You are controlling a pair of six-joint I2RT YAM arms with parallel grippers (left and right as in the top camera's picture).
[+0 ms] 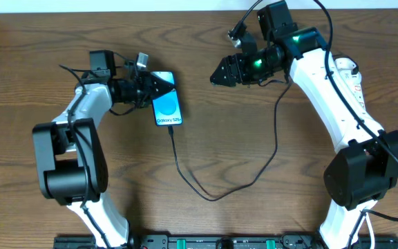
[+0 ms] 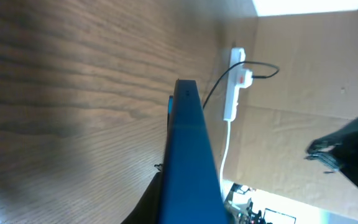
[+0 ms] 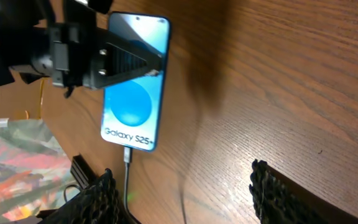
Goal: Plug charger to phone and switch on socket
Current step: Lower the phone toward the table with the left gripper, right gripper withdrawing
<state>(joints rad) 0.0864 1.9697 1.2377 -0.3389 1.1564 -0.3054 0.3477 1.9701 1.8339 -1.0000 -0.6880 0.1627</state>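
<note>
The charger's connector is in the phone's port (image 1: 171,128) and open wood (image 1: 191,115) is below, so the robot's left gripper should continue to lower the phone until it rests there, and then let go.
The phone (image 1: 166,105) lies left of centre with its screen lit, showing a blue blob and "Galaxy S25+". My left gripper (image 1: 157,85) is shut on its far end; in the left wrist view the phone (image 2: 188,155) stands edge-on between the jaws. The charger (image 1: 213,196), a thin black cable, loops from the phone's near end toward the right. Its connector (image 3: 127,155) sits in the phone's port. My right gripper (image 1: 220,75) hangs open above the table, right of the phone, holding nothing. The socket (image 2: 234,81), a white strip with a red mark, lies at the far right.
My right arm covers most of the socket (image 1: 352,70) in the overhead view. A cardboard wall (image 2: 316,74) stands behind the socket. A black rail (image 1: 206,242) runs along the table's near edge.
</note>
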